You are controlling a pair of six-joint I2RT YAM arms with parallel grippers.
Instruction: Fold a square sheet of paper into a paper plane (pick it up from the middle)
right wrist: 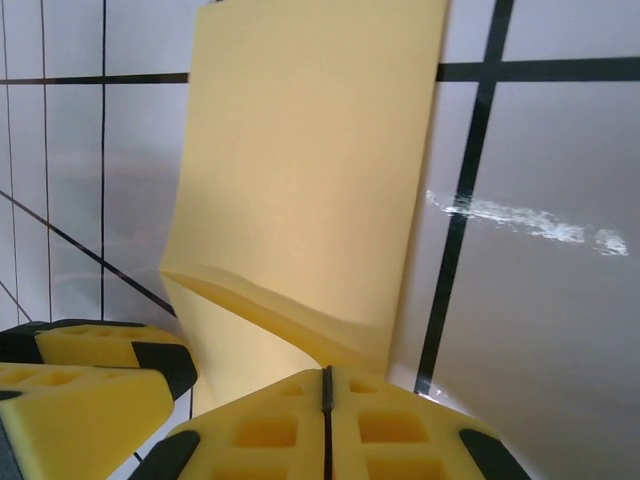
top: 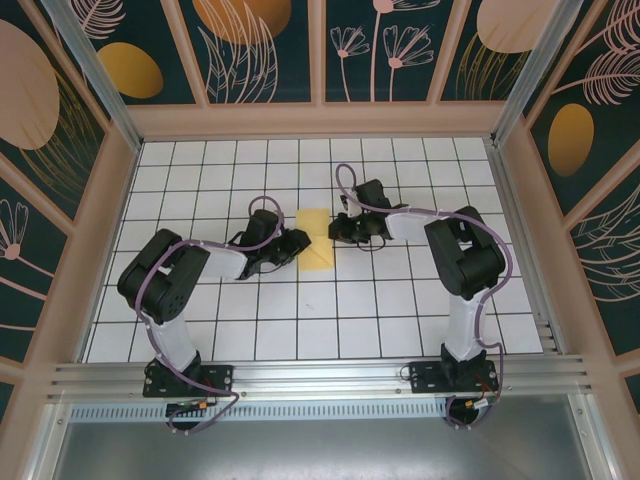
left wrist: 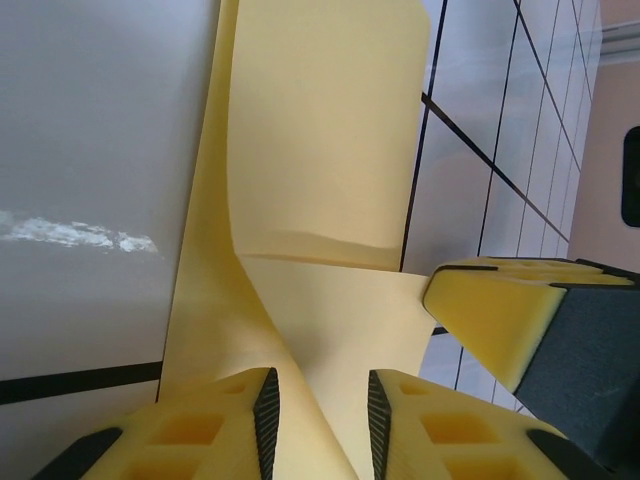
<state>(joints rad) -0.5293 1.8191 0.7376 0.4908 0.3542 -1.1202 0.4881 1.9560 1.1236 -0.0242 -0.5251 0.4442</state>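
Next, I turn the paper (top: 313, 222) over with my left gripper first, because the folded corner lies across the upper layer and the lower layer's corner (left wrist: 210, 340) sticks out flat.
The square sheet of paper (top: 318, 240) lies mid-table as a narrow yellow folded strip, one flap lifted. In the left wrist view the paper (left wrist: 320, 150) rises in a ridge between the jaws of my left gripper (left wrist: 322, 385), which stand apart with the pads clear of it. The left gripper (top: 296, 245) sits at the strip's left edge. My right gripper (top: 338, 232) is at the right edge. In the right wrist view its jaws (right wrist: 326, 372) are pressed together on the near edge of the paper (right wrist: 310, 150), which bends up from a crease there.
The white grid-tiled tabletop (top: 400, 320) spreads around the paper, fenced by a wooden frame (top: 320, 122) and patterned walls. The two grippers face each other closely across the strip, a right fingertip (left wrist: 500, 320) showing in the left wrist view.
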